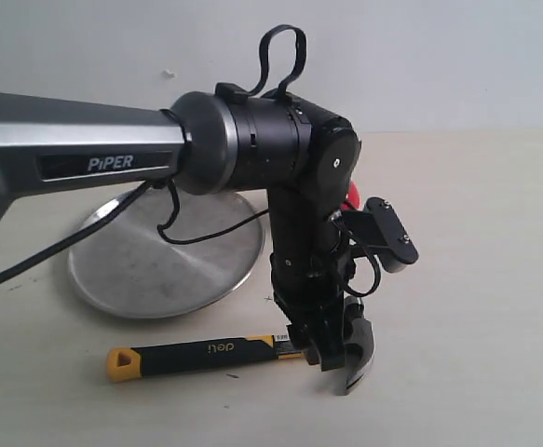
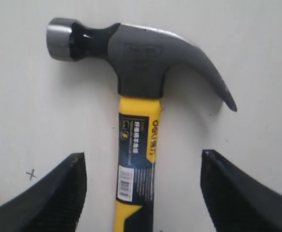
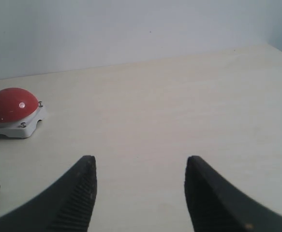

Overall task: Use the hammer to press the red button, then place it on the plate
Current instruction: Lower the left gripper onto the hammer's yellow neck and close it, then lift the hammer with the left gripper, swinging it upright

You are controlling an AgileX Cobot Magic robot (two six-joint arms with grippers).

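Observation:
The hammer's narrow handle is between my left gripper's open fingers, so I should keep moving down until they are on both sides of the label behind the hammer's dark head, then close them.
The hammer lies flat on the table in front of the plate, its yellow handle end to the left and its dark head to the right. My left gripper hangs over the handle just behind the head. In the left wrist view it is open, its fingers standing on either side of the hammer without touching it. The red button sits on its white base; in the exterior view only a sliver shows behind the arm. My right gripper is open and empty over bare table.
The left arm's long body and its cable cross above the plate. A pale wall closes off the back of the table. A small pen cross marks the tabletop beside the hammer.

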